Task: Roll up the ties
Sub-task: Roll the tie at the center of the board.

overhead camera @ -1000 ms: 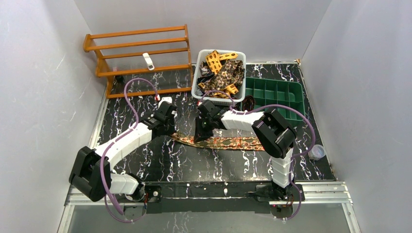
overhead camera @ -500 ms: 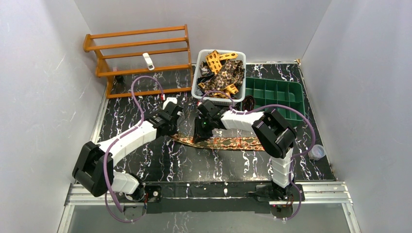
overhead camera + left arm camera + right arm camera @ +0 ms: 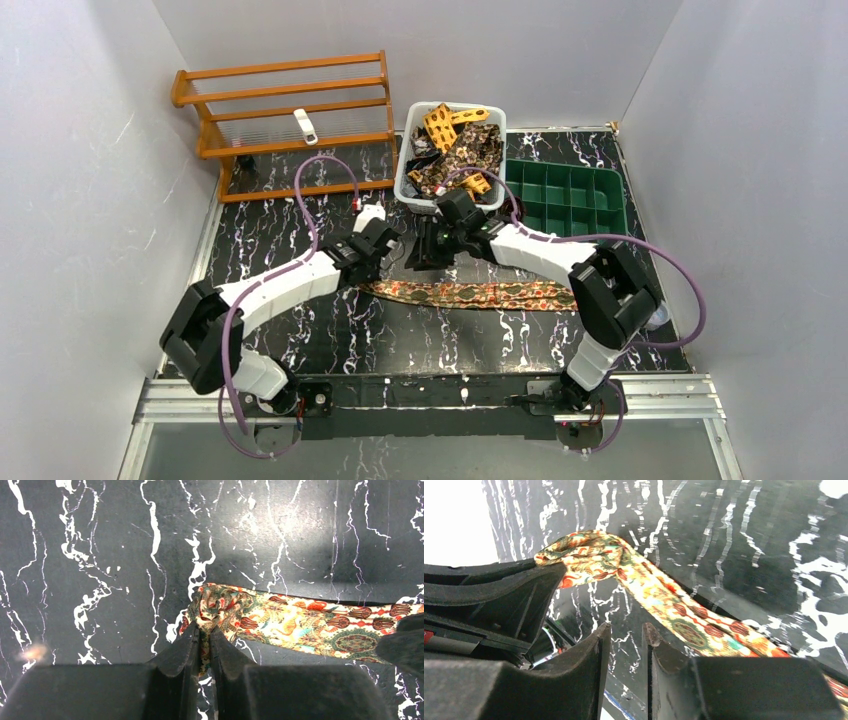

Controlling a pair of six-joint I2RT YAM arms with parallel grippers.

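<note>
Next, my left gripper lets go of the tie's end and grabs it again while my right gripper keeps the part of the tie beside it steady, because the tie's end is bunched up in my left gripper.
One patterned red, green and cream tie lies stretched left to right on the black marbled table. My left gripper is shut on its bunched left end, and the left wrist view shows the fabric pinched between the fingers. My right gripper hovers just behind the tie's left part, open, with only table between its fingers. In the right wrist view the tie runs diagonally past the right finger, untouched. More ties are heaped in the white basket.
A green compartment tray sits to the right of the basket. A wooden rack stands at the back left. A small clear cup is near the right edge. Purple cables loop over both arms.
My right gripper has opened, let go of the tie and drawn back toward the basket. The left gripper has moved slightly right with the tie's end, and the rest of the tie has stayed in place.
</note>
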